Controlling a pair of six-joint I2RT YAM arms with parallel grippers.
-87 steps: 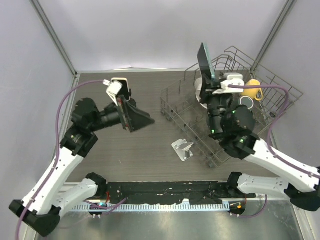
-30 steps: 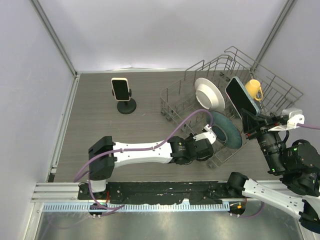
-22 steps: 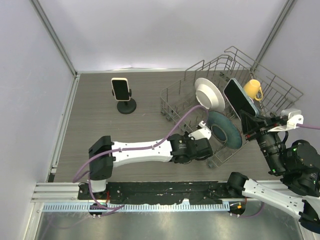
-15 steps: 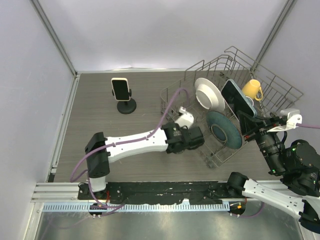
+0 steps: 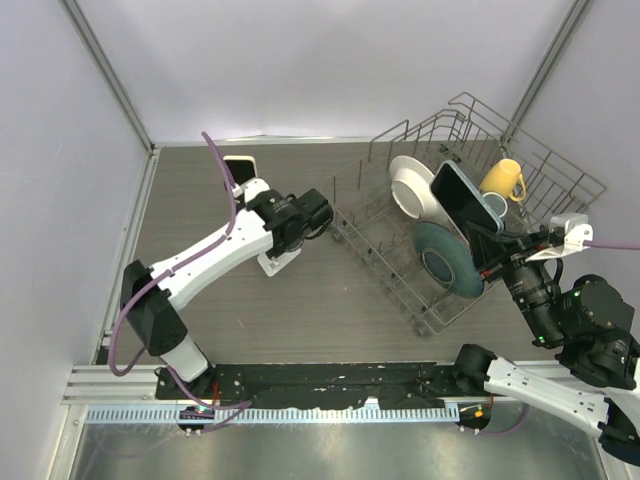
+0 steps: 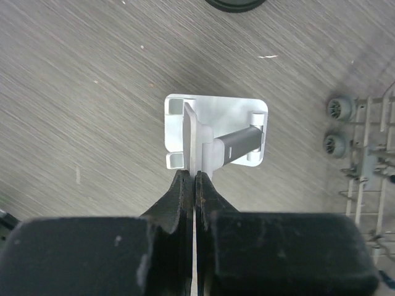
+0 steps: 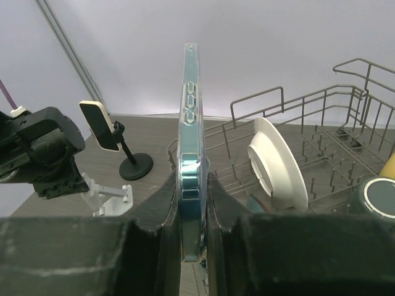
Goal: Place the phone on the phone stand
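Note:
The phone stand's base (image 6: pixel 229 111) is level and there is clear wood (image 5: pixel 316 254) toward the dish rack, so my left gripper should keep going toward the rack and let go of the stand beside it.
My right gripper (image 5: pixel 487 243) is shut on the phone (image 5: pixel 460 196), a dark-screened handset with blue edges, held tilted above the dish rack. The right wrist view shows the phone (image 7: pixel 191 117) edge-on and upright between my black fingers (image 7: pixel 165 203). The phone stand (image 5: pixel 275 263) is a small white folding one held above the table, left of the rack. My left gripper (image 5: pixel 282 248) is shut on it from above. In the left wrist view the jaws (image 6: pixel 195 177) pinch the thin upright plate of the stand (image 6: pixel 234 114), whose base hangs above the wood.
A wire dish rack (image 5: pixel 560 170) at the right holds a white plate (image 5: pixel 408 183), a teal plate (image 5: pixel 445 265) and a yellow mug (image 5: pixel 500 180). A black round-based stand (image 7: pixel 136 166) with another phone (image 7: pixel 99 125) is just behind my left arm, partly hidden from above.
My left arm has swung from the rack's front edge to the left and back, shutting on the white stand and carrying it along. The right gripper with the phone has drifted slightly left.

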